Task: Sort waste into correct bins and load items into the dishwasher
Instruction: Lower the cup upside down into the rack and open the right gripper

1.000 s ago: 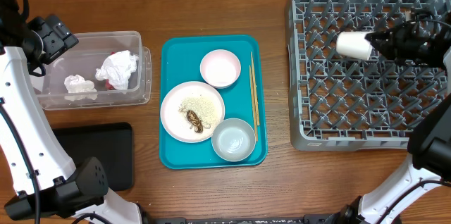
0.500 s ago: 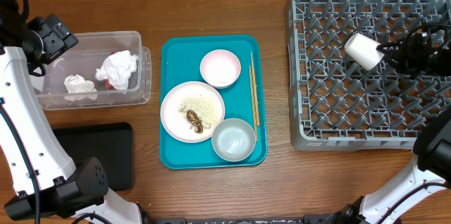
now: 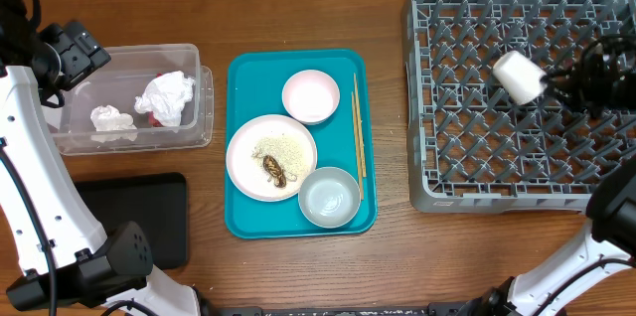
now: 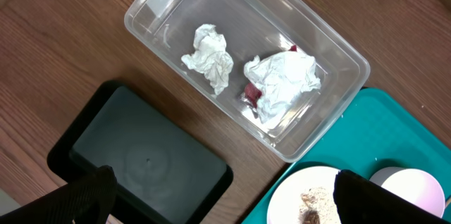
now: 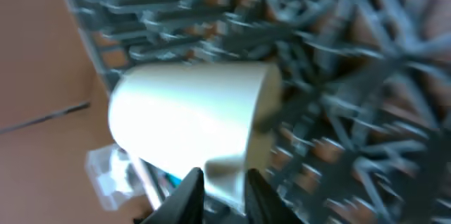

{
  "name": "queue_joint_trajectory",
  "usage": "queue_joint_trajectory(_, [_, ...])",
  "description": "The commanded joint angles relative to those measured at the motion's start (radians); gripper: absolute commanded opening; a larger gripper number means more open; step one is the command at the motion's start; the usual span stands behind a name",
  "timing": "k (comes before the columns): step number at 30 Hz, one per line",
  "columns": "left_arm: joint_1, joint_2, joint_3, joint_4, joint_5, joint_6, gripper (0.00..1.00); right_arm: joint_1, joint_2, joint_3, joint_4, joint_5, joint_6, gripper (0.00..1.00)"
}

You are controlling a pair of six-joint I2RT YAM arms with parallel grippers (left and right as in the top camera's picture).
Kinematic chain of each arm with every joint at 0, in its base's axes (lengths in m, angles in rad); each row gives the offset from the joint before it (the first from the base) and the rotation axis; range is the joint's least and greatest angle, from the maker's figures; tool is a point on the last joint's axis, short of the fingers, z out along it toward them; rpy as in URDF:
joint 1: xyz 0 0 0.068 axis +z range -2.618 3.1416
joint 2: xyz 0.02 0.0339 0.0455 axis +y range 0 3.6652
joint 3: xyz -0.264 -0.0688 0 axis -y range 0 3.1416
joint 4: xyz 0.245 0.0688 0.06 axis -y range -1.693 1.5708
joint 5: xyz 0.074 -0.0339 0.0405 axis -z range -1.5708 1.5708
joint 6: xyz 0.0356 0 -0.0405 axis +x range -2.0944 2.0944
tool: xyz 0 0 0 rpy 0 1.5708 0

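The small white cup (image 3: 517,76) is slanted across the grey dish rack's wires, so next my right gripper releases its rim, closes, then nudges it down among the pegs (image 3: 523,109).
My right gripper (image 3: 550,82) is shut on the rim of the small white cup (image 3: 519,75), holding it tilted over the grey dish rack (image 3: 437,172); the cup fills the right wrist view (image 5: 190,129), blurred. My left gripper (image 4: 222,203) is open and empty, high above the clear tub (image 4: 338,48) and black tray (image 4: 141,160). The tub (image 3: 194,58) holds two crumpled tissues (image 3: 167,95) and a red wrapper (image 4: 252,96). The plate (image 3: 270,157) carries rice and a brown scrap (image 3: 274,170). A pink bowl (image 3: 311,95), a whitish bowl (image 3: 329,198) and chopsticks (image 3: 359,127) lie nearby.
The plate, bowls and chopsticks rest on a teal serving tray (image 3: 243,73) in the middle of the wooden table. The black tray (image 3: 134,217) lies at the front left, below the tub. The rack's upright pegs stand under the cup.
My right gripper has drawn the cup rightward and toward the front over the rack and tilted it. The left arm has not moved.
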Motion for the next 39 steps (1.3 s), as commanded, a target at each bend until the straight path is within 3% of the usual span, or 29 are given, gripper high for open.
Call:
queue_joint_trajectory(1, [-0.001,-0.002,0.000,0.001,-0.013,-0.010,1.00,-0.020,0.010,0.040,-0.019,0.079,0.003,0.27])
queue_joint_trajectory(12, [-0.001,-0.002,0.000,0.001,-0.013,-0.010,1.00,-0.016,-0.032,0.223,-0.185,0.121,0.050,0.32])
queue_joint_trajectory(20, [-0.001,-0.002,0.000,0.001,-0.013,-0.010,1.00,0.092,-0.071,0.235,-0.105,0.220,0.071,0.33])
queue_joint_trajectory(23, [-0.001,-0.002,0.000,0.001,-0.013,-0.010,1.00,0.154,-0.065,0.211,-0.049,0.359,0.161,0.22])
queue_joint_trajectory(28, [-0.001,-0.002,0.000,0.001,-0.013,-0.010,1.00,0.251,-0.056,0.177,0.003,0.508,0.191,0.05])
queue_joint_trajectory(32, [-0.001,-0.002,0.000,0.001,-0.013,-0.010,1.00,0.291,-0.043,0.172,-0.002,0.665,0.237,0.04])
queue_joint_trajectory(39, [-0.001,-0.002,0.000,0.001,-0.013,-0.010,1.00,0.277,-0.024,0.125,-0.010,0.715,0.237,0.04])
